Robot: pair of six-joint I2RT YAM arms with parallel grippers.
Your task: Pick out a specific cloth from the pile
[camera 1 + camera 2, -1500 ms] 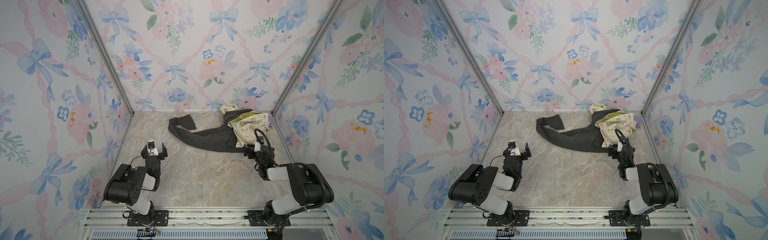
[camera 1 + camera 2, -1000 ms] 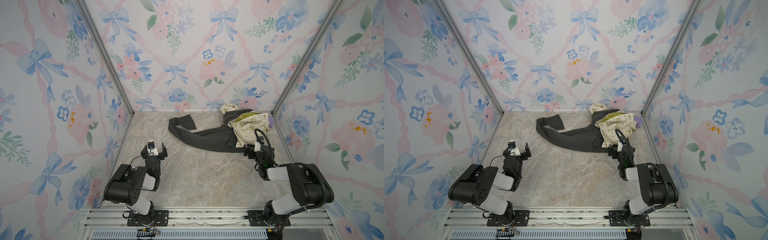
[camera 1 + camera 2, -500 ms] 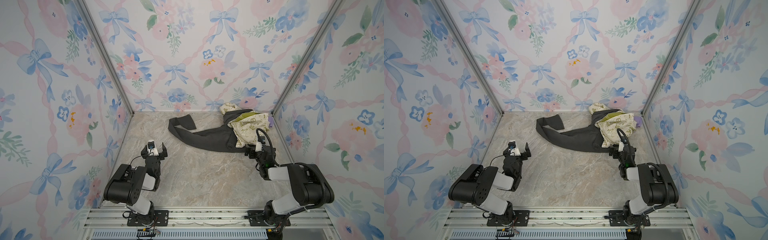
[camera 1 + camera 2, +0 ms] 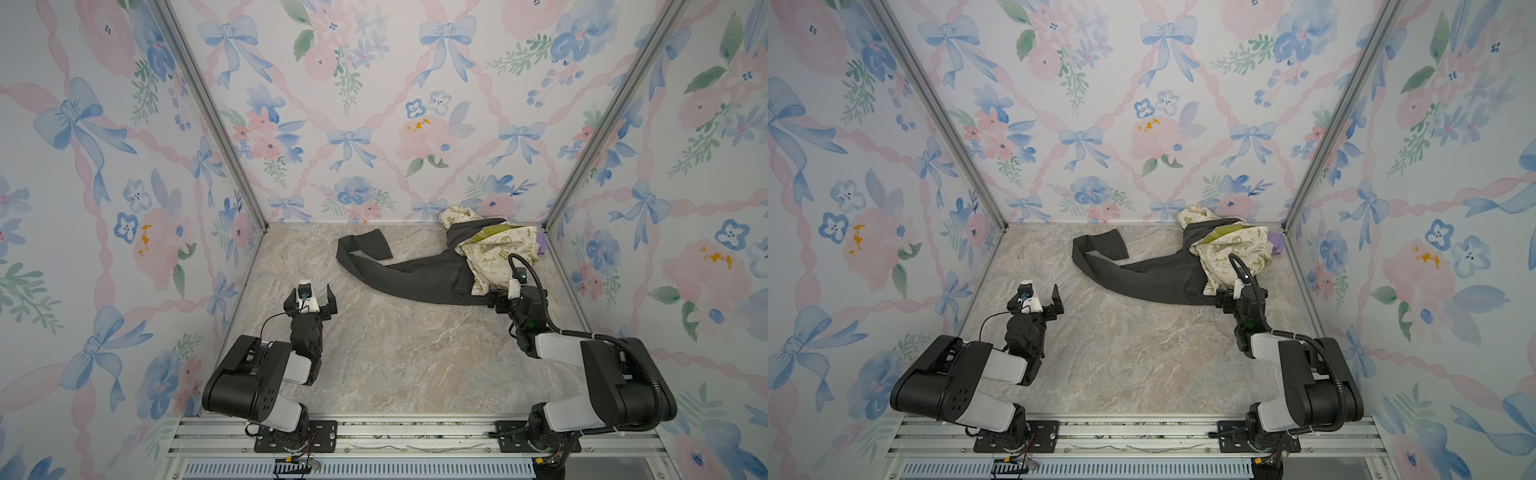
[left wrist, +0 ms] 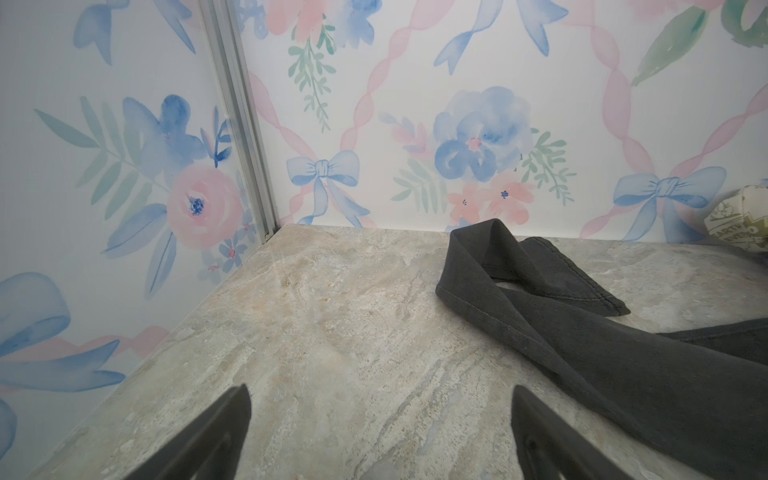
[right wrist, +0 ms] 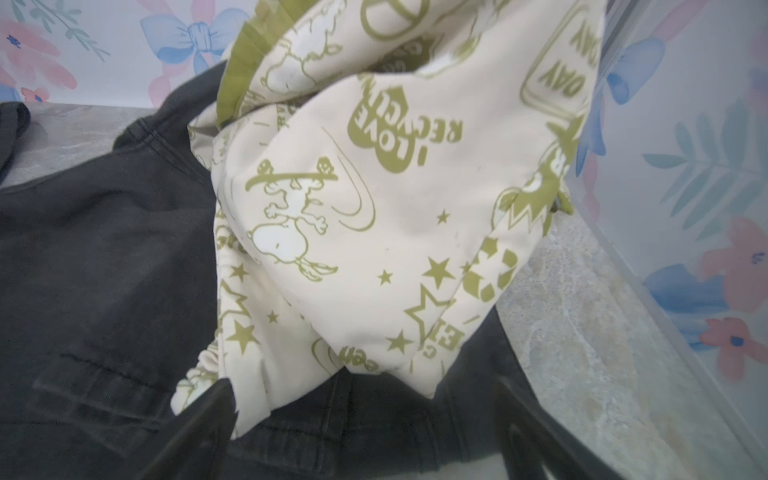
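Note:
The cream cloth leaves only a small edge of the lavender-purple cloth (image 4: 542, 243) uncovered, so the robot's right gripper should first pull the cream cloth's wall-side edge (image 4: 529, 253) out of the way.
The pile lies at the back right of the marble floor. A long dark grey garment (image 4: 415, 278) stretches leftward from it, and a cream cloth with olive-green prints (image 4: 494, 253) is heaped on top. Of the lavender-purple cloth (image 4: 541, 245) only a small edge (image 4: 1277, 243) shows, behind the cream one by the right wall. In the right wrist view it is hidden. My right gripper (image 4: 505, 297) (image 6: 365, 411) is open at the pile's near edge, over the dark grey garment (image 6: 104, 270), with the cream cloth (image 6: 374, 228) just ahead. My left gripper (image 4: 311, 297) (image 5: 380, 415) is open over bare floor.
Floral walls close in the floor (image 4: 395, 353) on three sides; the right wall (image 6: 685, 187) stands close beside the pile. The grey garment's folded end (image 5: 519, 274) lies ahead and to the right of my left gripper. Both arm bases sit on the front rail (image 4: 415, 432).
My right gripper has edged slightly toward the pile. The left arm has shifted slightly, and the garments have not moved.

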